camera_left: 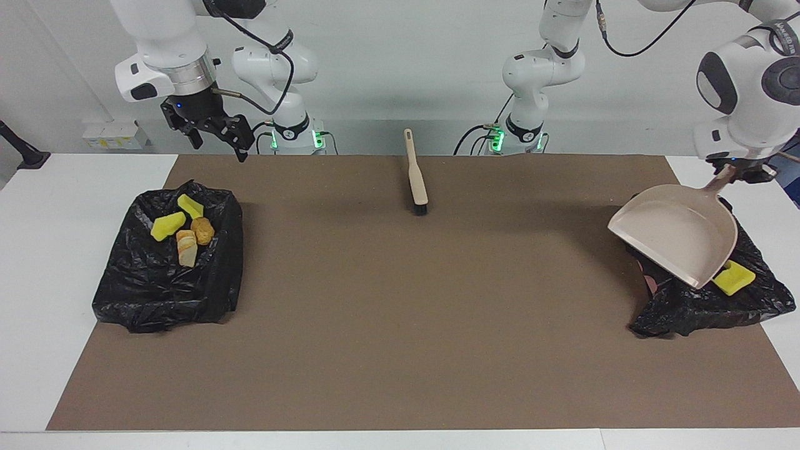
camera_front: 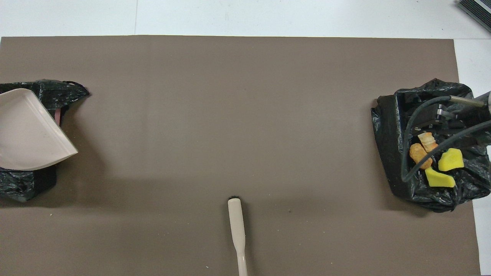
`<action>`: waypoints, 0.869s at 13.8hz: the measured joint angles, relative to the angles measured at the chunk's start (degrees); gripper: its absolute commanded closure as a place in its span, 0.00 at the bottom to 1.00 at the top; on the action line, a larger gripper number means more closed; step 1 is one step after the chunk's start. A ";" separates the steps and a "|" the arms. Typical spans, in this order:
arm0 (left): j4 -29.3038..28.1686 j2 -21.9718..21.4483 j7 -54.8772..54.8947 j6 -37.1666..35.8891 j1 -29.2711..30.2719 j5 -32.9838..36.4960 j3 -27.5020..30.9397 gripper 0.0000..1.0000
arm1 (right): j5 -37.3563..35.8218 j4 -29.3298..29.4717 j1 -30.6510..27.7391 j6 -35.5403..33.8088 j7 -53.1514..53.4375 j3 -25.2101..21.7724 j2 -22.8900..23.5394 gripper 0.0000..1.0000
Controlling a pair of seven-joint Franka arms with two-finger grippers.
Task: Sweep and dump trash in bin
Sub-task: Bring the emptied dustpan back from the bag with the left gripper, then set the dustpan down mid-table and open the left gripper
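The beige dustpan (camera_left: 680,229) is empty and the brown mat (camera_left: 420,279) beyond the brush is clear. My left gripper keeps moving the dustpan there and lets go of it flat.
My left gripper (camera_left: 739,169) is shut on the handle of the beige dustpan (camera_left: 678,240), which hangs tilted and empty over the black-lined bin (camera_left: 700,306) at the left arm's end. One yellow trash chunk (camera_left: 735,278) shows in that bin past the pan; the pan hides the rest. The bin (camera_left: 165,281) at the right arm's end holds two yellow chunks (camera_left: 167,226) and two bread lumps (camera_left: 186,247). My right gripper (camera_left: 215,140) hangs open and empty high above that bin. From overhead, the dustpan (camera_front: 28,134) covers most of its bin (camera_front: 23,184).
The beige brush (camera_left: 416,178) lies on the brown mat (camera_left: 400,312) mid-table near the robots, bristles pointing away from them. White tabletop (camera_left: 56,250) borders the mat at both ends. The right arm's cable (camera_front: 410,142) loops over its bin (camera_front: 391,126).
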 measured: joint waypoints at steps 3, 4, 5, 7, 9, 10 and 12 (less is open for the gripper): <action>-2.72 -1.33 -12.47 -2.33 -5.80 -6.52 -0.25 1.00 | 0.44 0.00 0.00 0.69 -1.34 -0.01 0.00 0.00; -3.37 -1.46 -16.29 -2.34 -7.66 -8.53 -0.29 1.00 | 0.45 0.00 0.00 0.69 -1.53 -0.01 0.00 0.00; -3.90 -1.47 -20.02 -2.34 -9.47 -10.58 -0.34 1.00 | 0.46 0.00 -0.01 0.69 -1.59 -0.01 0.00 0.00; -4.60 -1.41 -27.73 -2.17 -13.39 -14.80 -0.43 1.00 | 0.46 -0.01 -0.11 0.69 -1.59 -0.08 -0.01 0.00; -4.85 -1.24 -35.70 -1.42 -17.44 -19.22 -0.51 1.00 | 0.47 -0.01 -0.59 0.69 -1.59 -0.13 -0.01 0.00; -4.95 -1.01 -39.82 -0.70 -19.53 -21.28 -0.55 1.00 | 0.47 -0.01 -1.02 0.69 -1.59 -0.15 -0.01 0.00; -5.02 0.14 -48.09 1.76 -23.87 -25.60 -0.61 1.00 | 0.47 -0.01 -2.12 0.69 -1.62 -0.17 -0.01 0.00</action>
